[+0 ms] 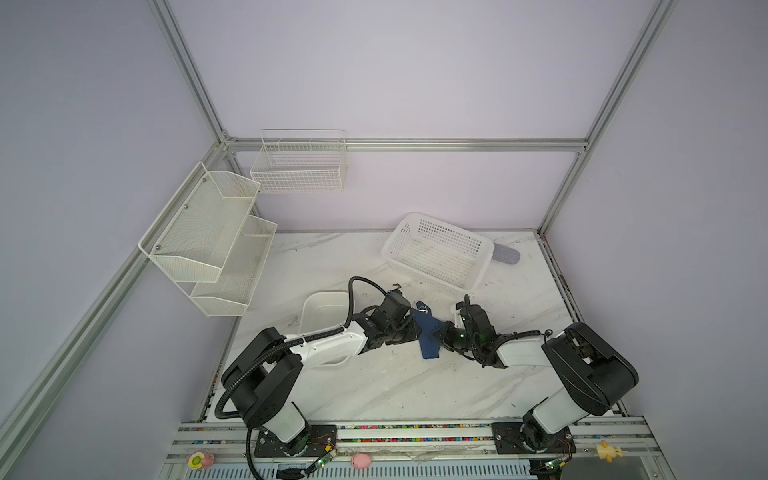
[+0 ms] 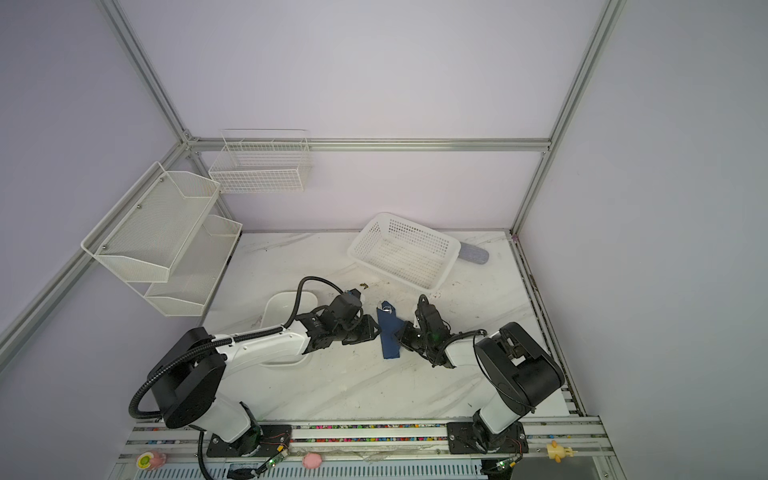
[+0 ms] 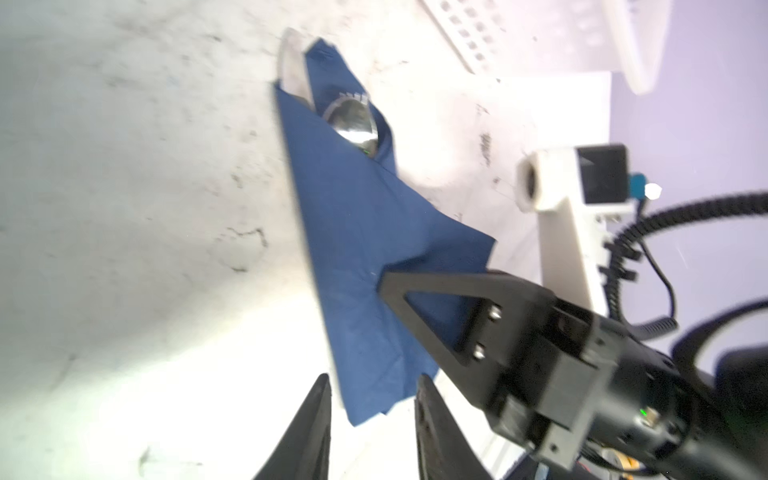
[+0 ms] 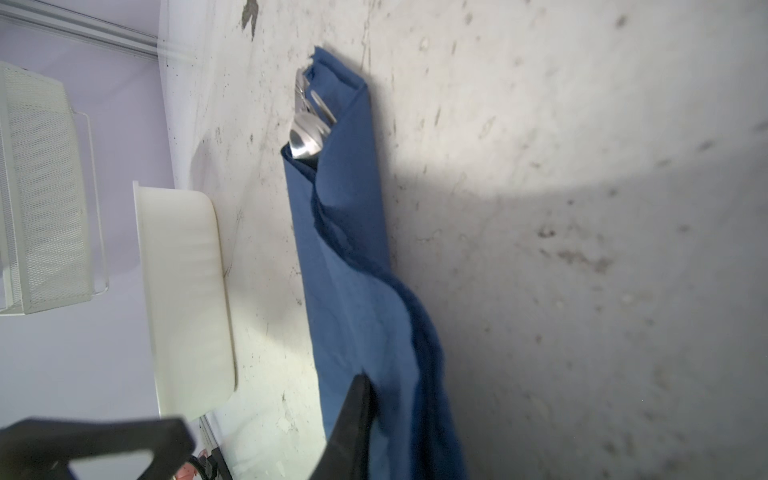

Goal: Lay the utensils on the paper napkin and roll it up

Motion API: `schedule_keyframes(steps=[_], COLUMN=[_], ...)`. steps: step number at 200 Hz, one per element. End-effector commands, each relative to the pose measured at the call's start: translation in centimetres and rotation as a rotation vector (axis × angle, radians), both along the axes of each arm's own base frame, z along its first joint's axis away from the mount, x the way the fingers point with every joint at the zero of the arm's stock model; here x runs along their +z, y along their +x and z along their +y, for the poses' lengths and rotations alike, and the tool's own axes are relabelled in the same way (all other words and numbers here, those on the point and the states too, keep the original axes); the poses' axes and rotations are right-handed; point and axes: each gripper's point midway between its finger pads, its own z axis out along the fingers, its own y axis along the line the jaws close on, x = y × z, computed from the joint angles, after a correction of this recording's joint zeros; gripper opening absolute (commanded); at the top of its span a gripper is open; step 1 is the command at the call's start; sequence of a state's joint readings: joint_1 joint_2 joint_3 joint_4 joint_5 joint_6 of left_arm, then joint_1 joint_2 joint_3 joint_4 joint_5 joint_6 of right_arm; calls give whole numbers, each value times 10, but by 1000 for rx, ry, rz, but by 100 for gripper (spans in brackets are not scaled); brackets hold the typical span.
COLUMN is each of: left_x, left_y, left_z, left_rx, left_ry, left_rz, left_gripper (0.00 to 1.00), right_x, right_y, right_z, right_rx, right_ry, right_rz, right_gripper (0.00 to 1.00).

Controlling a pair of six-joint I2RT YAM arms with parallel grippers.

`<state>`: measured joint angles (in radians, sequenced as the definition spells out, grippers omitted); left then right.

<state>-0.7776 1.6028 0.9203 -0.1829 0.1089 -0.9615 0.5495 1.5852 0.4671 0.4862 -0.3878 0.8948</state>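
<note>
The napkin's loose side flap [image 4: 420, 352] puffs out past my right gripper's fingers. Next, my right gripper opens and pinches the flap's layers [image 4: 428, 436] together before it lifts the bundle.
The navy paper napkin [image 1: 428, 337] [image 2: 390, 338] lies on the marble table, folded lengthwise into a long narrow bundle. The utensils [image 3: 353, 122] [image 4: 307, 135] are wrapped inside, and only a spoon bowl and silver tips poke out of the far end. My left gripper [image 3: 372, 380] [image 1: 415, 329] is open at the bundle's near corner, with nothing between its fingers. My right gripper [image 4: 386, 386] [image 3: 384, 284] [image 1: 442, 332] is shut on a loose side flap of the napkin [image 3: 353, 232], lifting it slightly. One right finger [image 4: 357, 407] shows; the other is hidden behind the flap.
A white dish [image 1: 322, 301] [image 4: 183, 291] sits left of the bundle, under my left arm. A white plastic basket [image 1: 436, 253] stands tilted at the back right, with a grey-blue case [image 1: 508, 254] behind it. Wire racks [image 1: 208, 237] [image 1: 299, 166] hang on the left and back walls.
</note>
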Motion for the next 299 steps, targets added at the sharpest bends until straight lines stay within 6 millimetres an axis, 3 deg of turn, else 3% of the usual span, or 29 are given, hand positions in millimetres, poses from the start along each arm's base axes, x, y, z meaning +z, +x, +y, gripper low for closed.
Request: schedule_keyframes(steps=[1,46,105,162,237,299], left_x=[11,4,-12,-31,-59,-64], left_y=[15,26,36,43,31,28], left_z=[-8,-26,-37,-32,-31,-33], left_rx=[-5,-35,-44,-38,-67,-70], left_ry=[-18,-49,-42,60,150,155], left_rz=[0,18,47,71,148,160], left_gripper=[36,41,42,29,18,16], right_x=[-22,-20,-22,-21,-19,-18], right_y=[-12,-11,-12,-11,-9,-7], right_z=[-12,-11,-13,-13,-15,-22], right_rx=[-10,0,-3,-4,-11,-47], right_ry=[-54,-49,-53,-49,-50,-69], right_rz=[75,67,73,73,64,65], right_gripper=[12,12,13,14,17,33])
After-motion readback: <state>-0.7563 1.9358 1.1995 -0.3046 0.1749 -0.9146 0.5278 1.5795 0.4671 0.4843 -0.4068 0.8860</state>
